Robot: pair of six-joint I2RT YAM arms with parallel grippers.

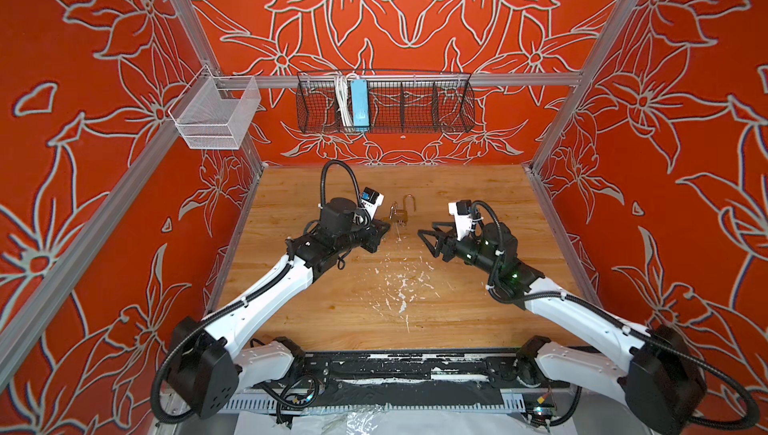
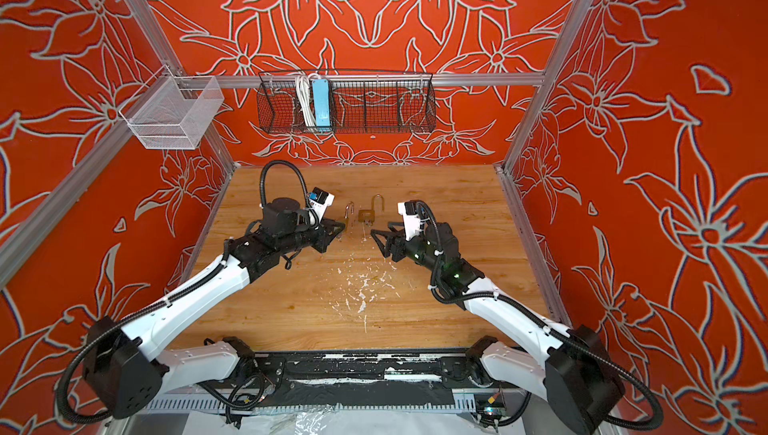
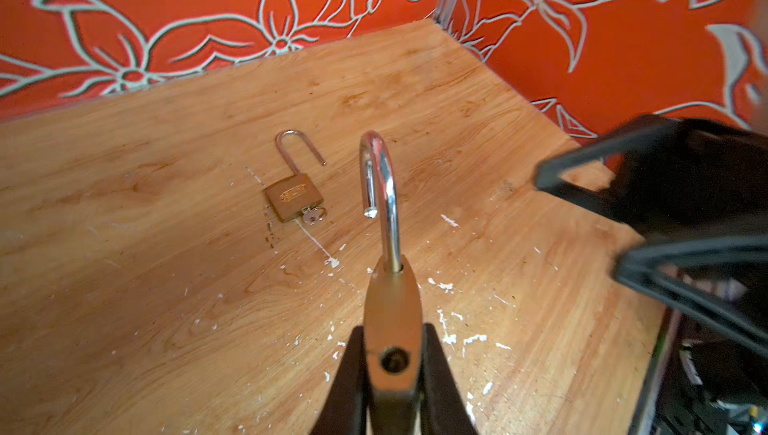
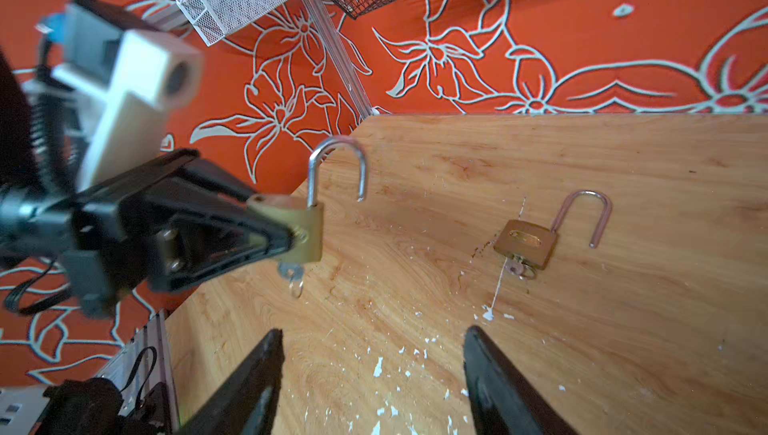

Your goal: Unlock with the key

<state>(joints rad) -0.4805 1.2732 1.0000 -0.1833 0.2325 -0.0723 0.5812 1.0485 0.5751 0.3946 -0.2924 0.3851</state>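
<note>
My left gripper goes on carrying the padlock until it rests on clear wood (image 3: 182,231) next to the second padlock, because the held padlock's shackle (image 3: 387,187) is free of its body.
My left gripper (image 1: 384,227) (image 3: 392,341) is shut on a brass padlock (image 3: 392,308) (image 4: 307,229), held above the wooden table (image 1: 478,204) with its silver shackle (image 3: 380,188) swung open. A small key (image 4: 291,273) with a ring hangs from the underside of this padlock. A second brass padlock (image 3: 291,198) (image 4: 525,244) (image 2: 368,215) lies flat on the table just beyond, shackle open, with its own key (image 4: 521,269) in it. My right gripper (image 1: 426,242) (image 4: 374,341) stands open with nothing between its fingers, a short way to the right of the held padlock.
White paint flecks (image 1: 401,287) dot the middle of the table. A white mesh basket (image 1: 216,115) hangs on the left frame. A black wire basket (image 1: 384,102) with a blue box and white cable hangs on the back wall. Red patterned walls enclose three sides.
</note>
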